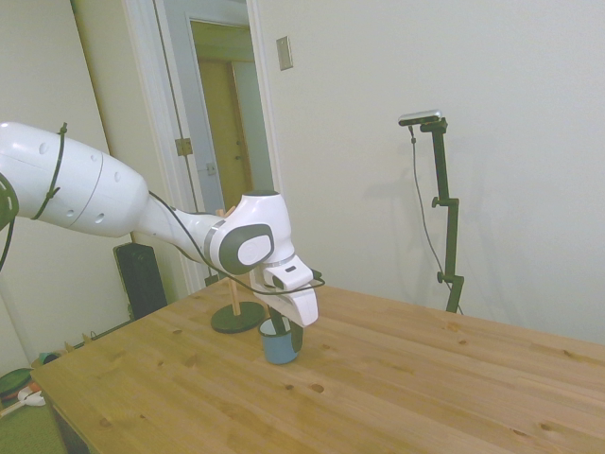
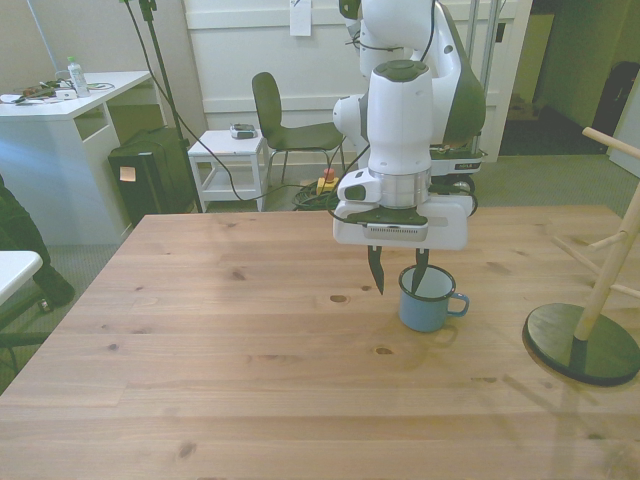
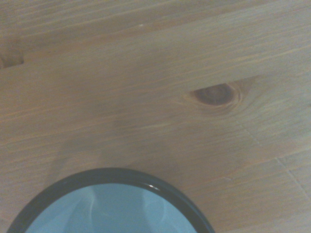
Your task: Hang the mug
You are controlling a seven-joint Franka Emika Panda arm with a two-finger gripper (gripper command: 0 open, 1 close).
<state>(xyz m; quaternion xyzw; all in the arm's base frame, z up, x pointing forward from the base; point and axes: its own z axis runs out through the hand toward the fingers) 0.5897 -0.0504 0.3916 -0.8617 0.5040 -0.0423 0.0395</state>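
Observation:
I expect the wooden rack [image 1: 235,295] to move and turn slightly when I hang the mug, because the rack just sits on its dark round base [image 1: 238,318].
The light-blue mug [image 2: 428,305] stands upright on the wooden table [image 2: 220,330], its handle pointing to the front view's right. My gripper [image 2: 398,284] hangs just over the mug's rim and is open. One finger dips inside the mug and the other sits outside its wall on the front view's left. From the side, the mug [image 1: 278,348] sits under the gripper [image 1: 288,333]. In the wrist view the mug [image 3: 112,211] shows a dark rim and a pale inside. A wooden rack with pegs on a dark round base [image 2: 582,345] stands at the front view's right.
In the side view the rack's base [image 1: 236,317] lies just behind the mug, close to the arm. Beyond the table are a chair [image 2: 290,125], a small white side table [image 2: 232,155] and a white desk [image 2: 70,100].

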